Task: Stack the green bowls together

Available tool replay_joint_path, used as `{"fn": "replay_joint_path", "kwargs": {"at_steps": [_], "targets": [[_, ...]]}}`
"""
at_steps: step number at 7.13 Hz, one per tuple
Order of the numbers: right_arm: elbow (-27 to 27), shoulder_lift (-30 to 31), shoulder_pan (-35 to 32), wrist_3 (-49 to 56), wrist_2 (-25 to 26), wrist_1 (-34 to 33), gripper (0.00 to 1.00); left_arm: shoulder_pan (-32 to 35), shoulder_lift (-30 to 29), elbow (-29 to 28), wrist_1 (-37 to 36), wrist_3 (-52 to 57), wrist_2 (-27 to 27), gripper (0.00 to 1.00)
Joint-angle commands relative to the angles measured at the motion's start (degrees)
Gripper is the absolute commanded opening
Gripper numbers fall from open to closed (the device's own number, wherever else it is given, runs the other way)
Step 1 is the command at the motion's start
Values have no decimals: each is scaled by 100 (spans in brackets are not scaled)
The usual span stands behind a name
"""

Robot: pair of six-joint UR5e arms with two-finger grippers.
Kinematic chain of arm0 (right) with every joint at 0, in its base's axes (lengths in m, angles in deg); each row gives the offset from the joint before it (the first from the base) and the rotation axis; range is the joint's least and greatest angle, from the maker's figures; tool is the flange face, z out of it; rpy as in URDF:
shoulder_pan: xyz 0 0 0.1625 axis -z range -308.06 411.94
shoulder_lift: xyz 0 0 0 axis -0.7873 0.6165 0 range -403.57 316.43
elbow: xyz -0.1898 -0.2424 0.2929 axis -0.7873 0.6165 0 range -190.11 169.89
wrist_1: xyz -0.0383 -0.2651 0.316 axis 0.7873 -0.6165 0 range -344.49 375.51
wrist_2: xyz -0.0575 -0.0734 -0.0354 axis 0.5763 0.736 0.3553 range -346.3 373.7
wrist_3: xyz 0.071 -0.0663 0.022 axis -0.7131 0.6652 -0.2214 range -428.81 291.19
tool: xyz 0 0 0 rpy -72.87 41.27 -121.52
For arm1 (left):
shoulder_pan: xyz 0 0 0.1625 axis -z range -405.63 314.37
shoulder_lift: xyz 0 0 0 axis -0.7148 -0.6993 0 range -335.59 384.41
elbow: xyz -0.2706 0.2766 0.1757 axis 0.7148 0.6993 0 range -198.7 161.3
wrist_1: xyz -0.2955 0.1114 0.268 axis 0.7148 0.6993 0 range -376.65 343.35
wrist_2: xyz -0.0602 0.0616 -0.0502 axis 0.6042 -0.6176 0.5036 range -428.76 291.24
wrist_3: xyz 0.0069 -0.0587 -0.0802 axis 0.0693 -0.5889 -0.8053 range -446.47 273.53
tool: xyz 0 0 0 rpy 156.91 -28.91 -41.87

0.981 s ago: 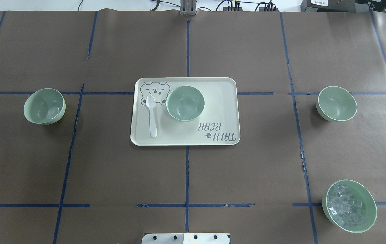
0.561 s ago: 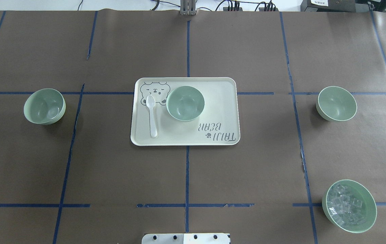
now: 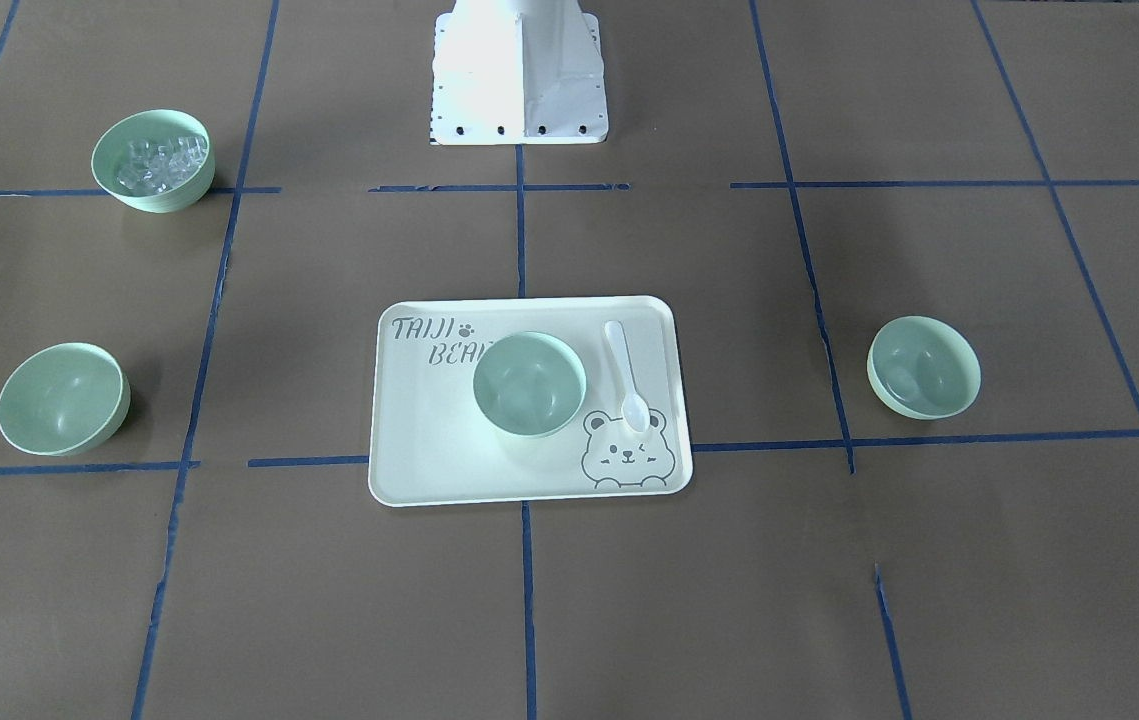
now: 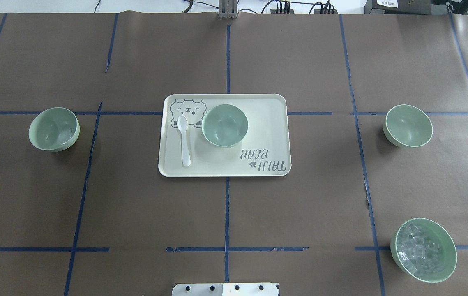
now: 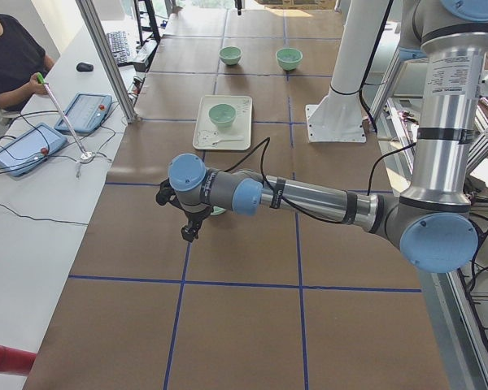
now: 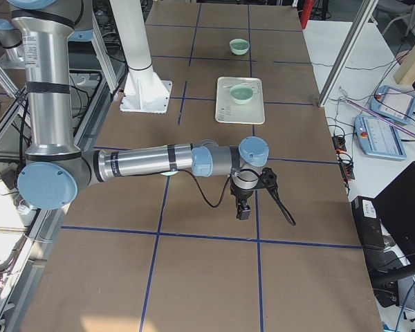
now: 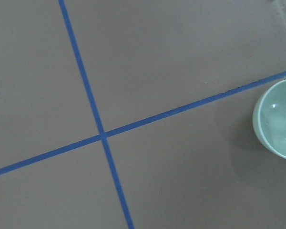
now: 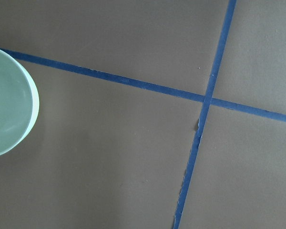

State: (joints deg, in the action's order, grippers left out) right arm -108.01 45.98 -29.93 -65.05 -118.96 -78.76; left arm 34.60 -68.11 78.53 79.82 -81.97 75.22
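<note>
The green bowl (image 3: 923, 367) is narrower toward its base (image 3: 932, 389), so when I lower it, it will nest inside the tray's bowl with its rim a little above.
Three plain pale green bowls stand upright and apart. One (image 4: 54, 129) is at the table's left, one (image 4: 224, 125) is on the bear-printed tray (image 4: 266, 123), and one (image 4: 408, 125) is at the right. My left gripper (image 5: 190, 229) hangs above the table beyond the left bowl; the left wrist view catches that bowl (image 7: 278, 119) at its right edge. My right gripper (image 6: 243, 209) hangs beyond the right bowl, which shows at the left edge of the right wrist view (image 8: 8, 102). Neither gripper holds anything that I can see, and I cannot tell whether they are open or shut.
A green bowl of clear ice-like cubes (image 4: 423, 250) stands at the near right. A white spoon (image 4: 183, 139) lies on the tray left of the middle bowl. The robot's white base (image 3: 519, 70) is at the near middle edge. An operator (image 5: 12, 57) sits by the far side.
</note>
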Motion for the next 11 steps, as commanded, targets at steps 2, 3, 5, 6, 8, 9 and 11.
{"fn": "replay_joint_path", "kwargs": {"at_steps": [2, 3, 5, 6, 8, 9, 11], "targets": [[-44, 18, 4, 37, -225, 14, 100, -1488, -168, -429, 1764, -3281, -817, 98], [-45, 10, 39, 72, -217, 23, 100, -1519, -474, -876, 1918, -3524, -828, 96], [-27, 123, 91, 64, -234, 660, 100, -1667, -722, -1265, 1919, -3535, -986, 93], [-27, 133, 109, 20, -243, 656, 100, -1747, -758, -1302, 1919, -3561, -986, 91], [-36, 133, 127, 20, -243, 682, 100, -1922, -767, -1346, 1928, -3561, -986, 84], [-27, 133, 127, 55, -235, 682, 100, -1993, -767, -1338, 1919, -3570, -995, 77], [-27, 133, 127, 20, -243, 674, 100, -2125, -784, -1329, 1919, -3753, -1161, 1]]}}
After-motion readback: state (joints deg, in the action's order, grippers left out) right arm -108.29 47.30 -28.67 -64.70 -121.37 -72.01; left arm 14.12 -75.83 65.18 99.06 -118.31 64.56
